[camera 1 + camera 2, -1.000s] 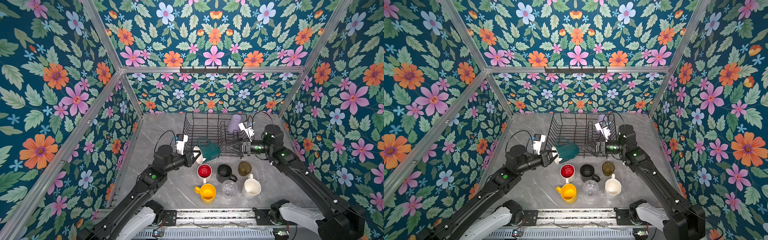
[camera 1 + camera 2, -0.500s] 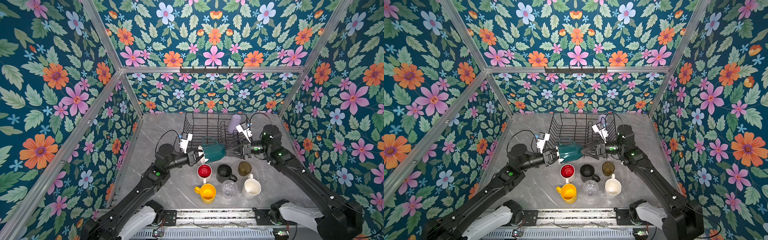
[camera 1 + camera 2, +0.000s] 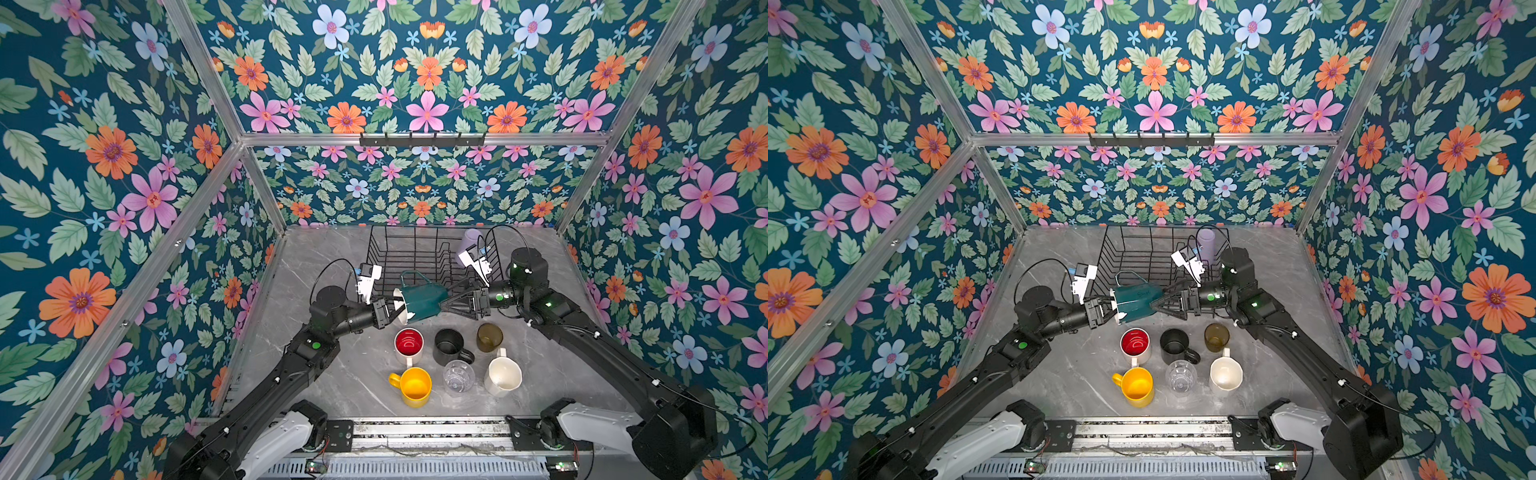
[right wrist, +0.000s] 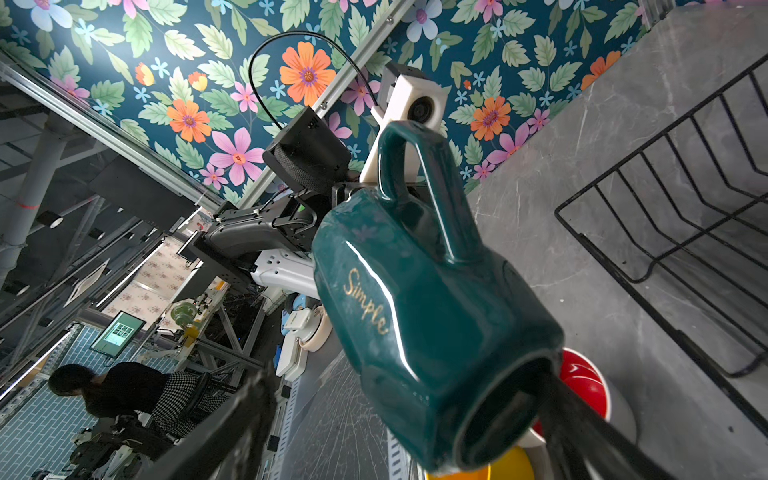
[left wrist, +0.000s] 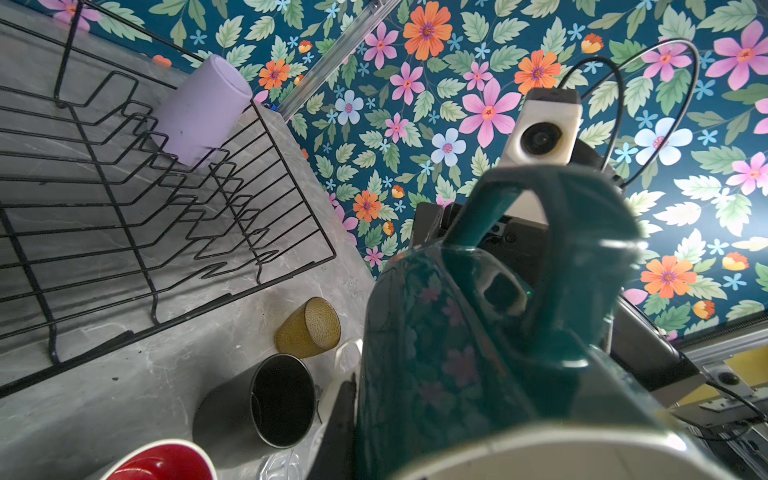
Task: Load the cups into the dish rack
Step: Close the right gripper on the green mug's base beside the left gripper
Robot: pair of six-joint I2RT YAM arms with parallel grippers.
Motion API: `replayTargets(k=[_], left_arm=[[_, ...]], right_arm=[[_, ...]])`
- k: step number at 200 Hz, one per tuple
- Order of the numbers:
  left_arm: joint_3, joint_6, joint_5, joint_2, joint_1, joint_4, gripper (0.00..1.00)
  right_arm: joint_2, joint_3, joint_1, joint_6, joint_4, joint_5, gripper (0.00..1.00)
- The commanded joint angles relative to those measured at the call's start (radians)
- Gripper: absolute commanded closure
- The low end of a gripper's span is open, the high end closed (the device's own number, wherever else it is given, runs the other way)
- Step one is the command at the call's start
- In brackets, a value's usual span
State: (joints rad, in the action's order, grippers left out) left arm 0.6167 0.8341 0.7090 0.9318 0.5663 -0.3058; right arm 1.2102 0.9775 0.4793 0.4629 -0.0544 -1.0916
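Next, I swing my right gripper square and set its fingers around the mug's body [image 4: 416,308] before they close, since the dark green mug's base [image 4: 497,414] lies crooked across them.
My left gripper [image 3: 395,309] is shut on the rim of the dark green mug [image 3: 424,297], which hangs on its side above the table, handle up, in front of the dish rack [image 3: 415,249]. My right gripper [image 3: 446,302] is open, its fingers [image 4: 232,415] spread on either side of the mug's [image 4: 415,299] base. A lilac tumbler [image 3: 471,241] stands upside down in the rack's far right corner. On the table stand the red-inside cup [image 3: 408,341], black mug [image 3: 448,345], olive tumbler [image 3: 489,336], yellow mug [image 3: 415,386], clear glass [image 3: 458,375] and cream mug [image 3: 503,376].
A black hook rail [image 3: 422,139] hangs on the back wall's metal bar. Flowered walls close in the grey marble table [image 3: 332,374] on three sides. A metal rail [image 3: 415,432] with both arm bases runs along the front edge.
My right gripper has moved left, still open, until its fingers flank the green mug's base. My left gripper has carried the mug a little to the right.
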Motion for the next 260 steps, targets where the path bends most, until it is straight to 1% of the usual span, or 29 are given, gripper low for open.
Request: replayTargets(k=[1,38,63,87,112,138,165,186,260], left_arm=[[0.008,0.013,0.080,-0.006,0.010,-0.167,1.00],[0.011,0.000,0.066,-0.025,0.009,-0.136,1.00],[0.017,-0.013,0.045,-0.040,0.009,-0.104,1.00],[0.025,-0.030,0.026,-0.058,0.009,-0.070,1.00],[0.025,-0.033,0.024,-0.070,0.007,-0.064,1.00],[0.022,-0.028,0.026,-0.067,0.003,-0.064,1.00],[0.020,-0.014,0.046,-0.055,0.003,-0.094,1.00],[0.020,-0.010,0.054,-0.047,0.003,-0.104,1.00],[0.011,0.015,0.082,-0.024,0.003,-0.156,1.00]], right_arm=[[0.009,0.022,0.020,-0.028,0.019,-0.045,0.04],[-0.013,0.042,0.020,-0.062,0.110,0.038,0.04],[-0.029,0.052,0.012,-0.070,0.156,0.073,0.04],[-0.047,0.049,-0.022,-0.038,0.166,0.078,0.04],[-0.062,0.041,-0.079,0.014,0.154,0.038,0.04],[-0.089,0.026,-0.103,0.008,0.151,0.018,0.04],[-0.091,0.020,-0.102,0.012,0.118,-0.031,0.04],[-0.092,0.008,-0.100,0.036,0.058,-0.054,0.04],[-0.015,0.033,-0.014,0.016,0.039,-0.022,0.05]])
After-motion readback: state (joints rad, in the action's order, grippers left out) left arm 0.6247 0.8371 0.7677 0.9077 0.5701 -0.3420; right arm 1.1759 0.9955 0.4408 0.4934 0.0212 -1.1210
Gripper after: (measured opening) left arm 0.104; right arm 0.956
